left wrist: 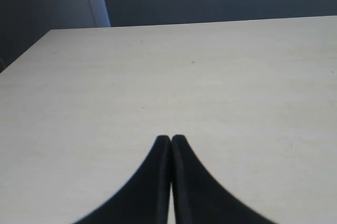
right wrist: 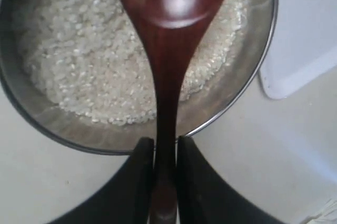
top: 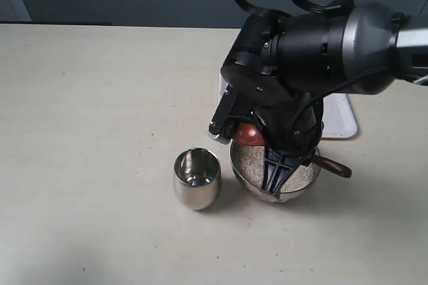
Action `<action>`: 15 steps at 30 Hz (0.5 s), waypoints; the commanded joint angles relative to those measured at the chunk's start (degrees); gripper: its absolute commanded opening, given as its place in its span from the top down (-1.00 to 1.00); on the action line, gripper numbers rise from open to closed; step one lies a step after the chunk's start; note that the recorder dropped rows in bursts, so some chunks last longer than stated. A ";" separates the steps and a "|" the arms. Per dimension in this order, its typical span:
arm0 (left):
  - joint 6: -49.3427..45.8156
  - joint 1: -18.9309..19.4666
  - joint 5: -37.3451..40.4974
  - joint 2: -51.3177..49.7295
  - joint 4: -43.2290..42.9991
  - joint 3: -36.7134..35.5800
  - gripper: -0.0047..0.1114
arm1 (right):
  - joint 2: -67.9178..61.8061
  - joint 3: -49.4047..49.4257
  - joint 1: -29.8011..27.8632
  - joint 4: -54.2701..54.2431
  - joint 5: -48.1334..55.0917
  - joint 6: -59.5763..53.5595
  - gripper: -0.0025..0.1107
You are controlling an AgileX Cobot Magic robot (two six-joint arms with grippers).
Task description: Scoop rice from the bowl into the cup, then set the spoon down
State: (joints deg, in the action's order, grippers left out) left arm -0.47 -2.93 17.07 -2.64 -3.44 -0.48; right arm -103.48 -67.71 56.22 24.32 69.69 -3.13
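The spoon's oval bowl (top: 249,134) is hanging empty over the rice, so the robot's right gripper should tip the spoon and dip it into the rice (top: 255,160) before moving to the cup.
The steel bowl (top: 247,176) (right wrist: 251,69) holds off-white rice (top: 251,158) (right wrist: 84,61) and sits just right of the empty shiny cup (top: 196,178). My right gripper (top: 279,172) (right wrist: 165,142) is shut on the handle of the reddish-brown spoon (right wrist: 171,50), whose oval bowl (top: 249,134) hangs over the rice; the handle's end (top: 334,166) sticks out to the right. No rice shows in the spoon's oval bowl. My left gripper (left wrist: 170,140) is shut on nothing above bare table and is out of the exterior view.
A flat white tray (top: 340,119) (right wrist: 310,34) lies behind and to the right of the bowl, mostly hidden by the right arm. The beige table (top: 100,111) stretches left of the cup and toward the front.
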 commanded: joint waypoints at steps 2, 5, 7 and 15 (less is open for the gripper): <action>0.14 -0.66 -0.62 -0.06 -0.34 0.48 0.91 | 0.52 4.66 -0.09 3.88 0.27 -0.47 0.97; 0.14 -0.66 -0.62 -0.06 -0.34 0.48 0.91 | 0.39 5.98 0.55 7.72 0.27 0.57 0.97; 0.14 -0.66 -0.62 -0.06 -0.34 0.48 0.91 | -0.22 6.35 2.11 11.21 0.27 1.64 0.97; 0.14 -0.66 -0.62 -0.06 -0.34 0.48 0.91 | -4.43 6.35 5.77 19.78 0.27 5.28 0.97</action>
State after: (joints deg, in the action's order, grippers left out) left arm -0.47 -2.93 17.07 -2.64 -3.44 -0.48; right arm -107.23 -61.48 61.86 42.35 70.02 1.34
